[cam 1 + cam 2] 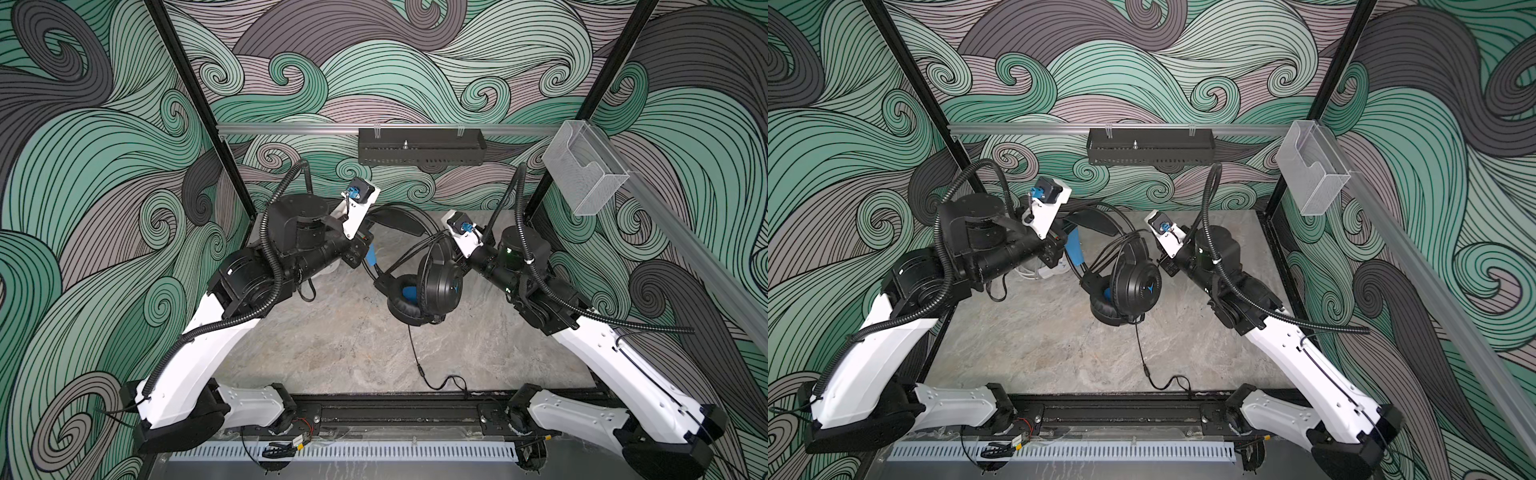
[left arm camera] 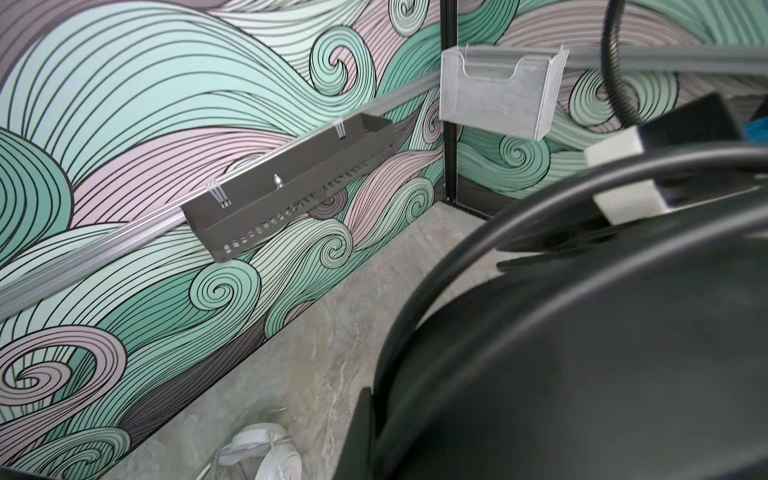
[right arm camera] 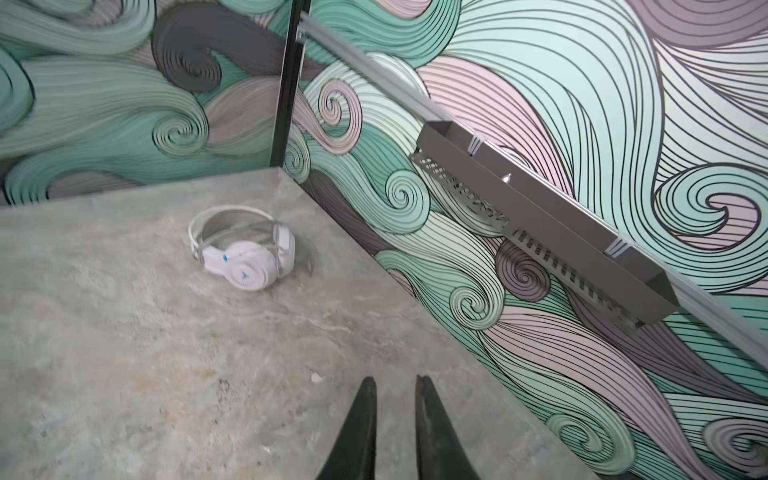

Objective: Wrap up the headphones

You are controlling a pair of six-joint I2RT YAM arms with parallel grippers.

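Observation:
The cable's loose tail hangs low (image 1: pixel 410 332) beneath the ear cups, so my left gripper should lift the headphones to let my right gripper take the tail (image 1: pixel 417 364) below them.
The black headphones (image 1: pixel 432 286) with blue inner cups hang above the table in both top views, several turns of black cable around their headband. My left gripper (image 1: pixel 368 253) is shut on the headband's blue-lined side, and the band fills the left wrist view beside one finger (image 2: pixel 360 432). The cable's loose tail (image 1: pixel 415 357) drops to the table and ends near the front rail. My right gripper (image 3: pixel 397 380) is just right of the ear cups, slightly open with nothing between its fingers. The white headphones (image 3: pixel 245 253) lie on the table at the back left, partly hidden under the left arm (image 1: pixel 1042 270).
A black perforated tray (image 1: pixel 419 151) hangs on the back wall rail. A silver-grey wire mesh holder (image 1: pixel 586 170) is fixed to the right rail. The grey marbled table (image 1: pixel 332 353) ends at a black rail (image 1: pixel 395 411) in front, where both arm bases sit.

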